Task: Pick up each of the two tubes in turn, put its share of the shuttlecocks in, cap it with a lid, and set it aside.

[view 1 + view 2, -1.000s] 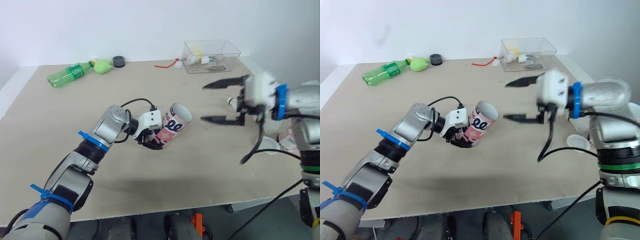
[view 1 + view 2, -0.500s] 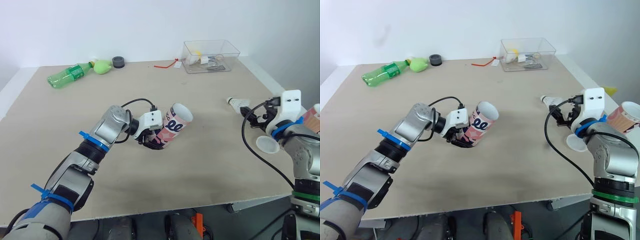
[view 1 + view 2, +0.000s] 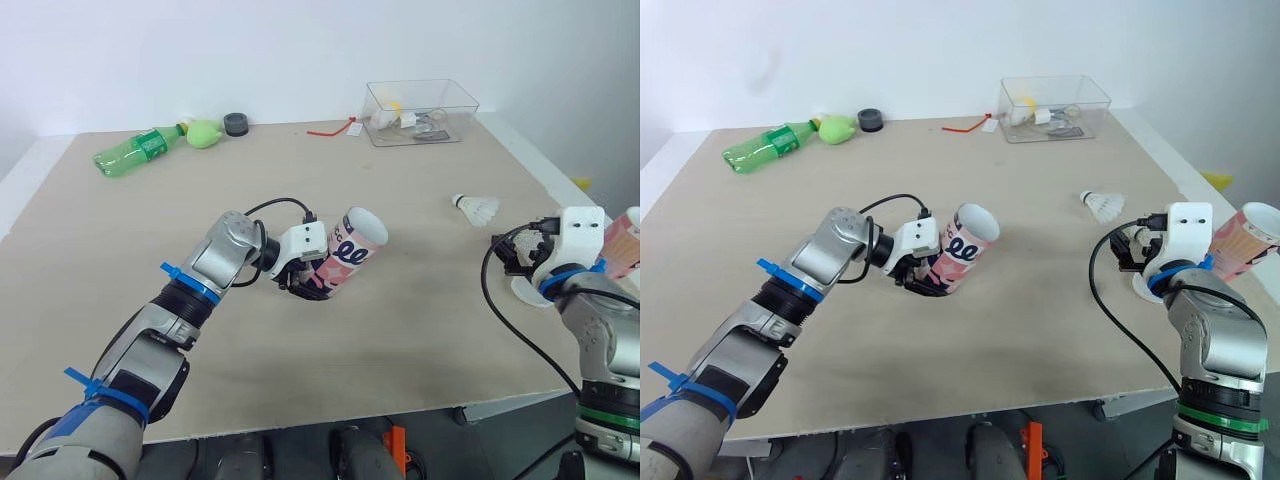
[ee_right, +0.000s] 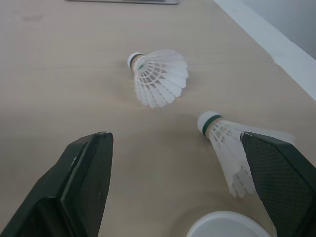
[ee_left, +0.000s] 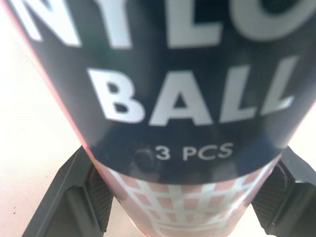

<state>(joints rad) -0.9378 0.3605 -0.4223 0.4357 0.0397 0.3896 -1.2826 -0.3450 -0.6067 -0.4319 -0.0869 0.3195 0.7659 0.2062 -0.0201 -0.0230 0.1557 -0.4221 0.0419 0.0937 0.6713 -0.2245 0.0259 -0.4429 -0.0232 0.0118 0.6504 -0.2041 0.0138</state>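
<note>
The pink tube's opening (image 3: 366, 227) appears wider than the shuttlecock's feather skirt, so the white shuttlecock (image 3: 478, 209) will sit below the tube's rim when the robot puts it in.
A pink shuttlecock tube (image 3: 345, 262) with its open mouth tilted up and to the right sits mid-table, and my left gripper (image 3: 306, 283) is shut on its lower end. In the left wrist view the tube's dark label (image 5: 187, 98) sits between both fingers (image 5: 74, 197). My right gripper (image 4: 177, 168) hovers open low over the table's right edge. One white shuttlecock (image 4: 160, 76) lies ahead of it; another shuttlecock (image 4: 229, 143) lies beside one of its fingers (image 4: 281, 177). A white lid (image 3: 528, 292) lies under the right wrist. A second pink tube (image 3: 1245, 240) sits at the far right.
At the back of the table (image 3: 300, 380) lie a green plastic bottle (image 3: 140, 148), a green object (image 3: 206, 131) and a black cap (image 3: 237, 123). A clear box (image 3: 420, 110) holding small items stands back right, with a red strip (image 3: 335, 129) beside it.
My right arm has swung from mid-table, beside the tube's mouth, out to the right edge and lowered over the shuttlecocks. The left gripper still holds the tube in the same place.
</note>
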